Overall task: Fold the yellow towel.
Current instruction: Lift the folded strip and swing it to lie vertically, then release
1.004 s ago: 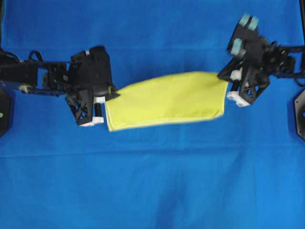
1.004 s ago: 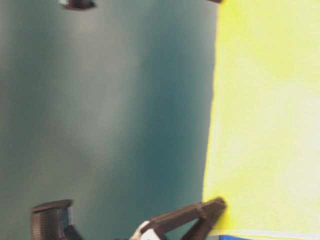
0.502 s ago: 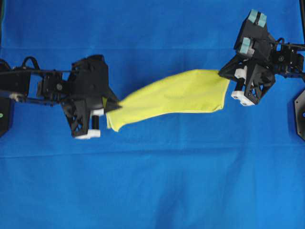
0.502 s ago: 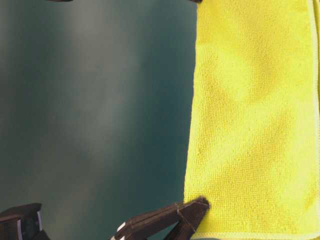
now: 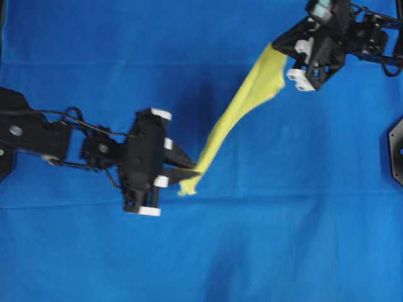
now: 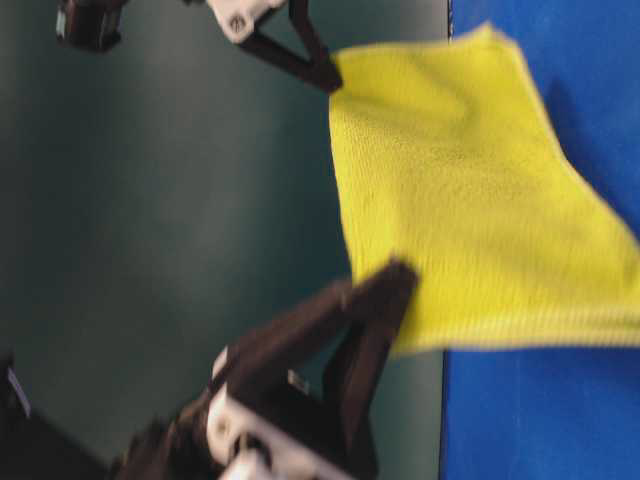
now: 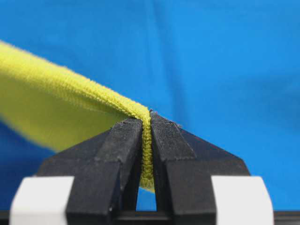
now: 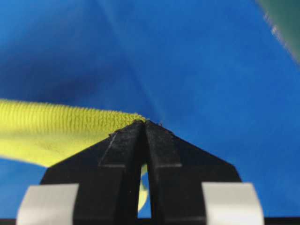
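The yellow towel hangs slanted (image 5: pixel 242 104) between my grippers. Next, I swing my left gripper outward in line with my right gripper before I lay the towel flat.
The yellow towel (image 5: pixel 236 112) hangs stretched in the air as a narrow diagonal band between my two grippers, above the blue cloth. My left gripper (image 5: pixel 192 170) is shut on its lower left corner; the wrist view shows the towel's folded edge (image 7: pixel 146 140) pinched between the black fingers. My right gripper (image 5: pixel 277 45) is shut on the upper right corner at the far right of the table, with the towel (image 8: pixel 56 126) running off to the left from its tips. At table level the towel (image 6: pixel 470 200) hangs as a broad sheet between both grippers.
A large blue cloth (image 5: pixel 264 239) covers the whole table. Dark fixed mounts sit at the left edge (image 5: pixel 5 157) and right edge (image 5: pixel 397 148). A teal-green backdrop (image 6: pixel 150 220) fills the left of the table-level view.
The left gripper has swung toward the front and centre with its corner. The right gripper has moved toward the back. The towel has turned from a horizontal sheet into a taut diagonal band.
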{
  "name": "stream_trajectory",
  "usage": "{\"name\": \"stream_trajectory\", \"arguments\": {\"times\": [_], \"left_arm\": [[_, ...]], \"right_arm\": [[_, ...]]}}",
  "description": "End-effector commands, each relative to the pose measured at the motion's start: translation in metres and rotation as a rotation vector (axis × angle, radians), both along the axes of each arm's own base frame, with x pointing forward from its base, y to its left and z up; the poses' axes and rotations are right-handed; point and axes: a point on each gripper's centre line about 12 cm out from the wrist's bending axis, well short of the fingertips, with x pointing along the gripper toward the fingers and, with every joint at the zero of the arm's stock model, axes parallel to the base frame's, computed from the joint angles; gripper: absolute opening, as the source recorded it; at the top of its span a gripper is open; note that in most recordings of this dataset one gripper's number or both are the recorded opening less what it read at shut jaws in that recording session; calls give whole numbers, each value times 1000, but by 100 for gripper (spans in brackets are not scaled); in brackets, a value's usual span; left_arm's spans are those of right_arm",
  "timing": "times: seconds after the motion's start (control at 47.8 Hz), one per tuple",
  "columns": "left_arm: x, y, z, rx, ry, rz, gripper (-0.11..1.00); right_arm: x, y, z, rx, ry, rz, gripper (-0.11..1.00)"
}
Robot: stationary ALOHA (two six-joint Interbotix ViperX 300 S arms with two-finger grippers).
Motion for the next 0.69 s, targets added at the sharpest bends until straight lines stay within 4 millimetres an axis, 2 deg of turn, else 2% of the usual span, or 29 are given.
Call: {"name": "stream_trajectory", "arguments": {"times": [0.0, 0.188, 0.335, 0.481, 0.669], "left_arm": [[25, -12, 15, 0, -57, -22, 4], [58, -25, 13, 77, -78, -73, 4], [64, -26, 13, 84, -58, -77, 4], [62, -25, 10, 85, -41, -76, 4], [72, -24, 13, 82, -66, -68, 4]], "right_arm": [[14, -15, 13, -41, -39, -5, 2], [46, -31, 23, -89, -71, 19, 2], [60, -39, 24, -100, -59, 21, 2], [61, -41, 25, -109, -59, 25, 2], [49, -43, 22, -102, -47, 1, 2]]}}
